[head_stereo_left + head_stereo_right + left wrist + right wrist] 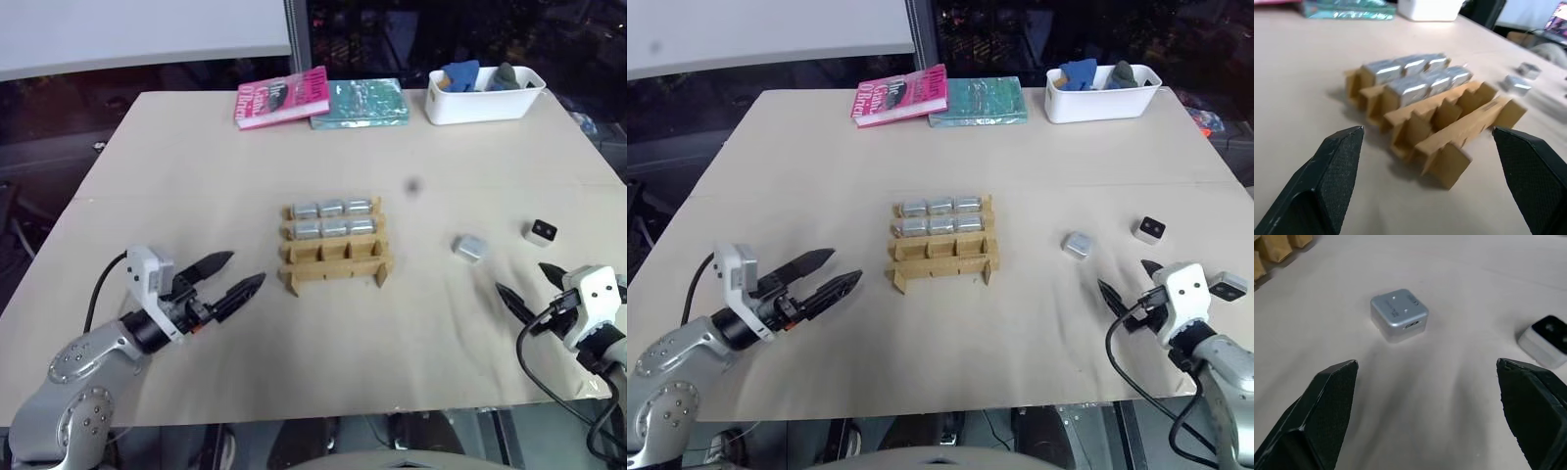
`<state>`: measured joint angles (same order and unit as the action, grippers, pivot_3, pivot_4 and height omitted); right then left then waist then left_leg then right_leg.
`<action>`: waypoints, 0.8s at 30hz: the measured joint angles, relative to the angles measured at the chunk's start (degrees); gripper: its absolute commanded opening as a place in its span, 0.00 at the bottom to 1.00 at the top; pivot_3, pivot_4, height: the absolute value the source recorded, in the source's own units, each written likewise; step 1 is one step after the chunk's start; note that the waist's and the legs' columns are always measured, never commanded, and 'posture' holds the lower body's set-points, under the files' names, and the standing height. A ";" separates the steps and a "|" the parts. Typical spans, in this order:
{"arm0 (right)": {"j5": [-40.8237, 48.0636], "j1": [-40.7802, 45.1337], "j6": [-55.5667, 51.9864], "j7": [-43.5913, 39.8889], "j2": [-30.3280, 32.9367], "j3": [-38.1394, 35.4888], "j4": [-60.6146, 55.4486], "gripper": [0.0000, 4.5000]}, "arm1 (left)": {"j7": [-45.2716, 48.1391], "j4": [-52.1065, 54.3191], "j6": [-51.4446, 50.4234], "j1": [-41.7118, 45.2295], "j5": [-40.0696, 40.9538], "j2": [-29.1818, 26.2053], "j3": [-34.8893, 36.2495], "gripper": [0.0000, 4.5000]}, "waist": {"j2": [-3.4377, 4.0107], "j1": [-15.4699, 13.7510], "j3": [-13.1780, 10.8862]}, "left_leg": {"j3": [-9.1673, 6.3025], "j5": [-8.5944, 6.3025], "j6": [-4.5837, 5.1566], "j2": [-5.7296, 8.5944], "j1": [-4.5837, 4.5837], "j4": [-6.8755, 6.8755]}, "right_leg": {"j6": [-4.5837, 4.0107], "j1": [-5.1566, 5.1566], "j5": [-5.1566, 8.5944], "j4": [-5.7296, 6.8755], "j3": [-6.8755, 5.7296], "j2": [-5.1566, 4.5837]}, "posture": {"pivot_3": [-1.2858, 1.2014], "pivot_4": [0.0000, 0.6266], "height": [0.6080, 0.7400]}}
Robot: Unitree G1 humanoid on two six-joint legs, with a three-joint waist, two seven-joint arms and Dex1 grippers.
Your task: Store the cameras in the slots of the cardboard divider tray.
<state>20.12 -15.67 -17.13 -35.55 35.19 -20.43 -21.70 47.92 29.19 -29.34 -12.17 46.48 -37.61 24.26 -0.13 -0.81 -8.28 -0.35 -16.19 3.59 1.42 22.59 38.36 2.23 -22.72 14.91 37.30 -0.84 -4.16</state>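
The camera (1229, 286) beside the right gripper's wrist lies clear of the white camera, so that gripper should keep moving toward it, fingers open, until they straddle it.
The cardboard divider tray (334, 261) stands mid-table. Its two far rows each hold three silver cameras (334, 208), and the row nearest me holds nothing. To its right, a loose silver camera (470, 248) lies on the table, with a white camera with a black face (541, 232) further right. My left gripper (245, 269) hovers open just left of the tray, pointing at it (1449, 127). Near the table's front right, my right gripper (521, 278) is open, short of the silver camera (1399, 314) and the white one (1547, 339).
A white plastic bin (485, 106) with blue and grey lumps sits at the far right corner. A pink book (282, 98) and a teal book (360, 102) lie at the far edge. The table's front edge runs close under both grippers.
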 measured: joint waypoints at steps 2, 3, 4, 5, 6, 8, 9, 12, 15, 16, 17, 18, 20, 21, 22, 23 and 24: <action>-0.16 0.53 0.04 -3.52 6.21 -2.42 1.90 1.00 | 6.12 4.11 0.03 -0.67 1.65 -3.91 -1.01 0.97 | 0.01 0.02 0.00 | 0.02 0.01 -0.02 0.01 -0.01 0.00 | -0.08 0.06 0.04 -0.10 0.00 0.00 | 0.52 0.24 1.00; -0.17 0.66 0.17 -4.44 7.85 -4.01 2.94 1.00 | 7.94 5.56 0.01 -1.01 2.41 -4.84 -1.63 0.97 | 0.02 -0.02 0.00 | 0.03 0.02 -0.03 0.00 -0.02 -0.01 | -0.08 0.08 0.04 -0.14 -0.01 0.01 | 0.52 0.24 1.00; -0.02 0.57 0.19 -5.44 9.11 -5.70 3.99 1.00 | 9.51 6.56 -0.11 -1.33 3.19 -5.53 -2.47 0.97 | 0.02 -0.07 0.00 | 0.02 0.03 -0.06 -0.01 -0.01 -0.03 | -0.07 0.08 0.04 -0.15 -0.02 0.03 | 0.52 0.24 1.00; 0.21 0.01 -0.05 -6.76 10.69 -7.19 5.22 1.00 | 10.98 7.36 -0.25 -1.68 3.73 -6.06 -3.12 0.97 | 0.03 -0.09 0.00 | 0.02 0.08 -0.12 -0.02 -0.01 -0.04 | -0.06 0.08 0.03 -0.16 -0.03 0.05 | 0.52 0.24 1.00; 0.26 -1.12 -0.11 -8.57 12.74 -8.87 7.14 1.00 | 12.38 8.05 -0.26 -1.63 4.34 -6.87 -3.99 0.97 | 0.04 -0.18 -0.01 | 0.01 0.09 -0.14 -0.03 0.00 -0.05 | -0.02 0.08 0.01 -0.16 -0.06 0.07 | 0.52 0.24 1.00; 0.09 -2.12 0.09 -10.40 14.39 -11.06 9.45 1.00 | 13.71 8.62 -0.25 -1.34 4.62 -7.71 -4.73 0.97 | 0.06 -0.13 -0.01 | 0.02 0.08 -0.12 -0.04 0.00 -0.05 | -0.02 0.10 0.01 -0.18 -0.06 0.08 | 0.52 0.24 1.00; -0.18 -2.93 0.35 -11.74 15.74 -12.16 11.14 1.00 | 14.46 8.72 -0.22 -1.01 4.77 -8.17 -5.02 0.97 | 0.08 -0.11 -0.02 | 0.03 0.00 0.03 -0.04 0.00 -0.05 | -0.02 0.10 0.01 -0.19 -0.06 0.08 | 0.52 0.24 1.00; -1.22 -3.39 0.40 -14.94 19.53 -14.35 17.35 1.00 | 16.14 8.78 -0.07 0.55 5.02 -8.54 -5.90 0.97 | 0.08 0.04 -0.02 | 0.05 -0.01 0.05 -0.04 -0.02 0.00 | -0.05 0.15 0.03 -0.20 -0.05 0.11 | 0.52 0.24 1.00; -2.10 -2.62 0.28 -15.36 20.59 -14.36 19.99 1.00 | 16.90 8.76 -0.05 0.89 5.41 -8.81 -6.19 0.97 | 0.10 0.15 -0.03 | 0.06 -0.01 0.06 -0.06 -0.03 0.00 | -0.01 0.15 0.01 -0.20 -0.04 0.14 | 0.52 0.24 1.00; -2.65 -1.58 0.15 -15.36 21.40 -14.25 21.89 1.00 | 17.26 8.73 -0.02 0.90 5.41 -8.98 -6.29 0.97 | 0.12 0.15 -0.04 | 0.09 -0.01 0.06 -0.06 -0.04 0.00 | -0.01 0.14 0.01 -0.20 -0.03 0.15 | 0.52 0.24 1.00; -3.41 0.37 0.15 -15.65 22.82 -13.79 24.41 1.00 | 18.12 8.46 0.46 0.70 5.37 -9.00 -6.27 0.97 | 0.13 0.12 -0.04 | 0.09 -0.01 0.06 -0.06 -0.03 0.00 | -0.01 0.15 0.01 -0.20 -0.02 0.15 | 0.52 0.24 1.00; -3.69 1.72 0.23 -15.97 23.50 -13.53 26.30 1.00 | 18.63 8.34 1.15 0.59 5.31 -9.01 -6.23 0.97 | 0.15 0.04 -0.06 | 0.10 0.00 0.05 -0.06 -0.02 0.01 | 0.01 0.15 0.00 -0.20 -0.02 0.16 | 0.52 0.24 1.00; -4.13 4.96 0.55 -16.99 25.08 -11.65 30.01 1.00 | 19.40 8.11 1.96 0.23 4.76 -8.99 -6.23 0.97 | 0.15 0.12 -0.06 | 0.13 0.01 0.04 -0.05 -0.03 0.04 | 0.01 0.16 0.00 -0.20 -0.01 0.17 | 0.52 0.24 1.00; -4.33 6.18 0.66 -17.40 25.63 -10.98 31.61 1.00 | 19.56 7.92 2.31 0.19 4.51 -8.97 -6.27 0.97 | 0.16 0.12 -0.07 | 0.14 0.01 0.04 -0.05 -0.03 0.04 | 0.01 0.16 0.00 -0.20 0.00 0.17 | 0.52 0.24 1.00; -4.81 8.19 1.06 -18.07 26.65 -9.52 34.18 1.00 | 19.90 7.56 2.81 0.05 4.15 -8.94 -6.25 0.97 | 0.16 0.12 -0.07 | 0.14 0.01 0.04 -0.05 -0.04 0.04 | 0.01 0.17 0.00 -0.20 -0.01 0.18 | 0.52 0.24 1.00; -5.34 9.58 1.21 -18.61 27.21 -8.41 35.90 1.00 | 20.08 7.28 3.42 -0.05 4.01 -8.90 -6.28 0.97 | 0.15 0.11 -0.07 | 0.14 0.01 0.04 -0.06 -0.04 0.04 | 0.01 0.16 0.00 -0.20 -0.01 0.19 | 0.52 0.24 1.00; -5.67 10.20 1.26 -19.02 27.52 -7.74 36.88 1.00 | 20.21 7.15 3.74 -0.12 3.81 -8.85 -6.27 0.97 | 0.16 0.08 -0.07 | 0.14 0.01 0.04 -0.06 -0.04 0.04 | 0.00 0.16 0.00 -0.20 -0.01 0.19 | 0.52 0.24 1.00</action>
<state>14.44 -5.48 -15.87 -54.57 62.71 -28.17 15.18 68.13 36.35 -25.60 -12.29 50.28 -46.47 17.99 0.02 -0.74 -8.35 -0.20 -16.18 3.63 1.35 22.55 38.40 2.23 -22.55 14.91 37.11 -0.84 -3.98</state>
